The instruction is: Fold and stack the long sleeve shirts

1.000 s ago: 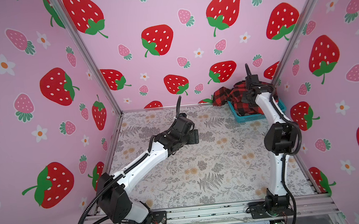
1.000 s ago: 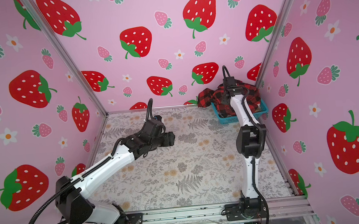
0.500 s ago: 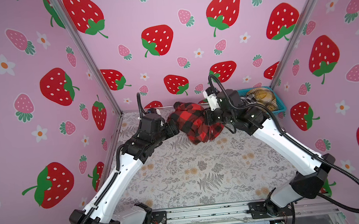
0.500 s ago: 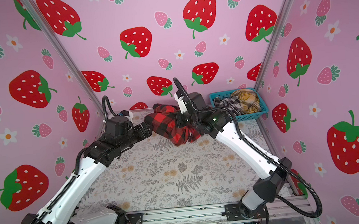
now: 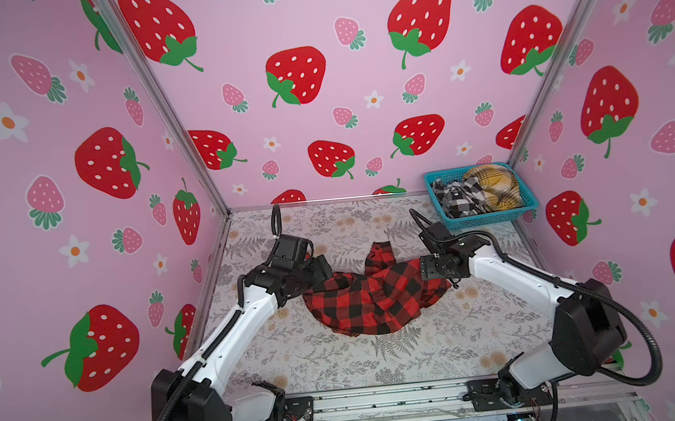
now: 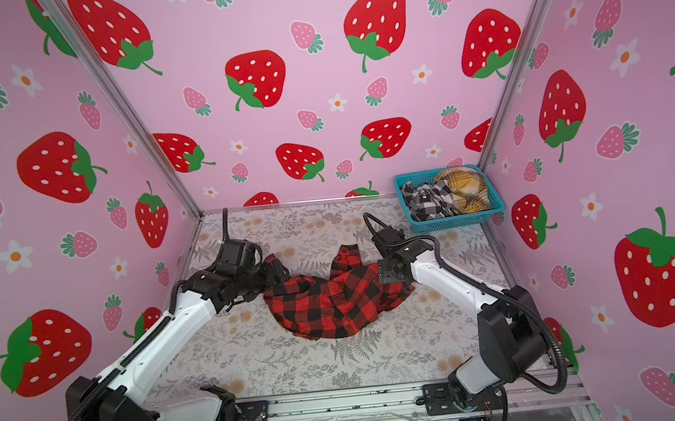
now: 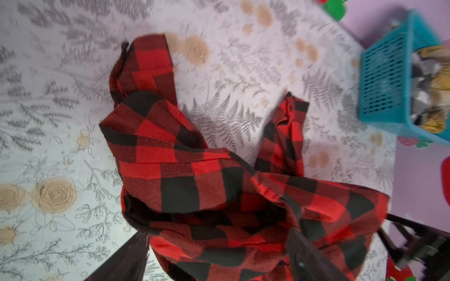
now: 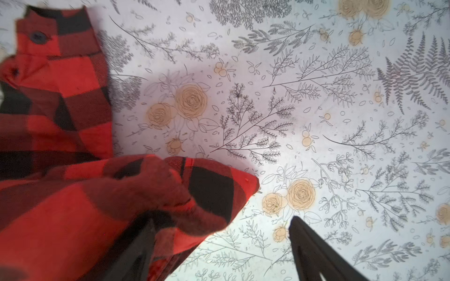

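My gripper will open the red-and-black shirt [image 5: 361,306] into a wide, sagging sheet when I lift and stretch it, because deep loose folds [image 5: 396,282] bunch the shirt up.
The red-and-black long sleeve shirt [image 5: 368,300] [image 6: 327,304] lies crumpled in the middle of the table, one sleeve pointing toward the back. My left gripper [image 5: 321,268] [image 6: 277,270] is at its left end. In the left wrist view the left gripper [image 7: 218,233] is open, its jaws wide apart with the shirt [image 7: 194,182] bunched between them. My right gripper [image 5: 427,273] [image 6: 389,277] is over the shirt's right end. In the right wrist view it [image 8: 222,220] stands open; the shirt [image 8: 60,182] drapes over one finger and bare table shows between the fingers.
A teal basket [image 5: 491,219] [image 6: 453,223] [image 7: 384,85] stands in the back right corner. It holds a black-and-white check shirt [image 5: 458,199] and a mustard-yellow plaid shirt [image 5: 492,185]. Pink strawberry walls close in three sides of the floral table [image 5: 382,361].
The right gripper lifted the red shirt out of the basket and carried it to the middle, where the left gripper met it. The shirt now lies on the table, and the right gripper has opened.
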Motion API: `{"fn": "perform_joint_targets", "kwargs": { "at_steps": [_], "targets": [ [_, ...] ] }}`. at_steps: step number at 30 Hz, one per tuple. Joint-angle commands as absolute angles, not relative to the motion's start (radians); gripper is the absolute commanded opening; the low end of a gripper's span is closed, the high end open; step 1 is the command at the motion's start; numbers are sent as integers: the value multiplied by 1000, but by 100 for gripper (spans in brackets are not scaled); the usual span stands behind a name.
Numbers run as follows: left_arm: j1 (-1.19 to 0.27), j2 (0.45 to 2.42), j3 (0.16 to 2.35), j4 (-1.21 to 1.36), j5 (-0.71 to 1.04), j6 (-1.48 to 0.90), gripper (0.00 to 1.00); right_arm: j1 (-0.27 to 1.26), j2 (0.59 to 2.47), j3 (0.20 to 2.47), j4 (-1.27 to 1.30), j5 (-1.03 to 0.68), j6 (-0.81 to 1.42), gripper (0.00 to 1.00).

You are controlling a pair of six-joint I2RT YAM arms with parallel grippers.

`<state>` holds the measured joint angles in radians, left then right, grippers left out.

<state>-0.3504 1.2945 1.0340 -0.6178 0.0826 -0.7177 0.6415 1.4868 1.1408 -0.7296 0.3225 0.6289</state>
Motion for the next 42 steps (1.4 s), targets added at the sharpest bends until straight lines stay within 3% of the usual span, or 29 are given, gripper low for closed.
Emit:
{"fn": "perform_joint_targets", "kwargs": {
  "at_steps": [1,11,17,19,21,23,25,32,42],
  "targets": [
    [-304,1331,999,-617,190,-795,92,713,1427,1165,-756,312,658,91],
    [-217,1235,828,-649,294,-867,100,961,1229,864,-632,65,878,88],
    [-191,1181,713,-577,347,-907,99,973,1200,731,-434,-33,948,79],
    [-190,1183,701,-507,375,-934,99,969,1229,735,-372,-44,943,67],
    [-190,1194,702,-451,383,-958,99,958,1274,774,-384,-10,926,34],
    [-190,1225,715,-413,388,-973,97,933,1314,854,-447,67,886,12],
    [-190,1256,730,-369,405,-984,95,895,1338,953,-484,115,818,3],
    [-272,1264,850,-417,345,-950,100,677,1454,1393,-534,73,654,0],
    [-531,1175,834,-412,216,-928,99,623,1520,1547,-451,-118,701,0]
  ]
}}
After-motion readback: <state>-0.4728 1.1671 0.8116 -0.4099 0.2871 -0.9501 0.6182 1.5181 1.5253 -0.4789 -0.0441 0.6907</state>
